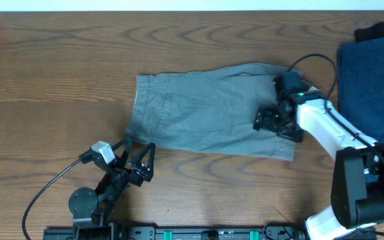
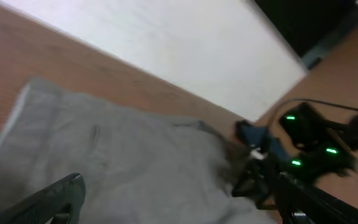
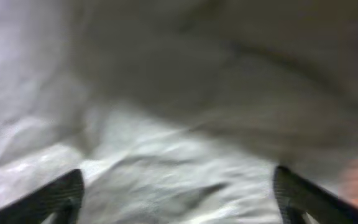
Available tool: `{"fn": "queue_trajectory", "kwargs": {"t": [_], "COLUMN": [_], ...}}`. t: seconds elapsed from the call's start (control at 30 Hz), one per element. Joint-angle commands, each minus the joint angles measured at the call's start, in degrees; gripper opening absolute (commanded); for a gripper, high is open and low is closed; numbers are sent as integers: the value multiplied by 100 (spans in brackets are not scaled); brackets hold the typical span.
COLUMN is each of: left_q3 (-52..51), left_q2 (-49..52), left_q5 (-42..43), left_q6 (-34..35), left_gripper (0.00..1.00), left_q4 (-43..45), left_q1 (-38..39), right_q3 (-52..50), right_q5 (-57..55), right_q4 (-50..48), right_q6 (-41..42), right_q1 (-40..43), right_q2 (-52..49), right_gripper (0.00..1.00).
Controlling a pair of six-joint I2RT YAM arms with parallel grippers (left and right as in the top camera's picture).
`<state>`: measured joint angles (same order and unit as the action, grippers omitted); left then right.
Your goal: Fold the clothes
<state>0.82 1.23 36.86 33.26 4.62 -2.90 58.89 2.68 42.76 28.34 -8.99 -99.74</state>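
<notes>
The shorts' front edge [image 1: 209, 152] slants away toward the waistband, so the robot's left gripper should take the waistband's front corner [image 1: 132, 133] and pull it nearer to square the shorts.
The grey-khaki shorts [image 1: 205, 113] lie flat across the middle of the wooden table, waistband at the left. My right gripper [image 1: 271, 120] hovers open just above the shorts' right end; its wrist view is filled with blurred grey cloth [image 3: 179, 124] between the spread fingers. My left gripper [image 1: 137, 160] is open near the front left corner of the shorts, well above the table. The left wrist view shows the shorts [image 2: 123, 162] ahead and the right arm's gripper [image 2: 272, 168] beyond them.
A dark blue garment [image 1: 372, 80] lies at the right edge of the table, with a small black garment [image 1: 379, 32] behind it. The right arm's white link [image 1: 325, 123] and its cable cross the table's right side. A white wall strip borders the far edge.
</notes>
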Motion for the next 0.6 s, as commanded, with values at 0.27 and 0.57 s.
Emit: {"fn": "queue_trajectory", "kwargs": {"t": [0.27,0.57], "left_q3": [455,2616], "left_q2": [341,2979], "left_q5": [763,1029], "left_q6": [-625,-2190], "left_gripper": [98,98], "left_q4": [319,-1008], "left_q1": [-28,-28], "right_q3": [31,31], "right_q5": [-114,-114], "right_q4": [-9,-9], "right_q6": [35,35], "right_q1": [334,330], "right_q2": [-44,-44], "right_gripper": [99,99]}}
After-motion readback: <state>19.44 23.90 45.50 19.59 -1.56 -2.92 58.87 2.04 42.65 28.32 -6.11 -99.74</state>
